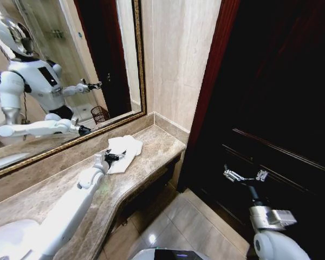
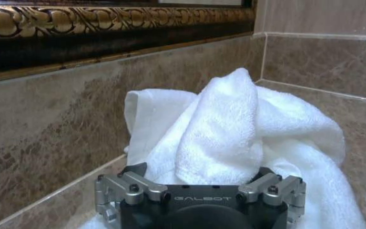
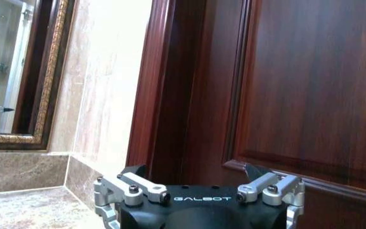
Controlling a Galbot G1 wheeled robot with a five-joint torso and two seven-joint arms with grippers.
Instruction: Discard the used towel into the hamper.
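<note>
My left gripper is about to lift the white towel, whose raised fold runs into loose folds. The white towel will therefore come up whole and hang below my left gripper.
A crumpled white towel lies on the marble counter, close to the back wall and the corner. My left arm reaches along the counter, and my left gripper sits at the towel's near edge, open. In the left wrist view a raised fold of the towel stands right in front of the gripper body. The hamper shows as a small reddish-brown wire basket reflected in the mirror. My right gripper hangs open and holds nothing, in front of the dark door.
A gold-framed mirror runs above the counter's backsplash. The dark wooden door stands to the right, close to my right arm. Tiled floor lies below the counter's curved front edge.
</note>
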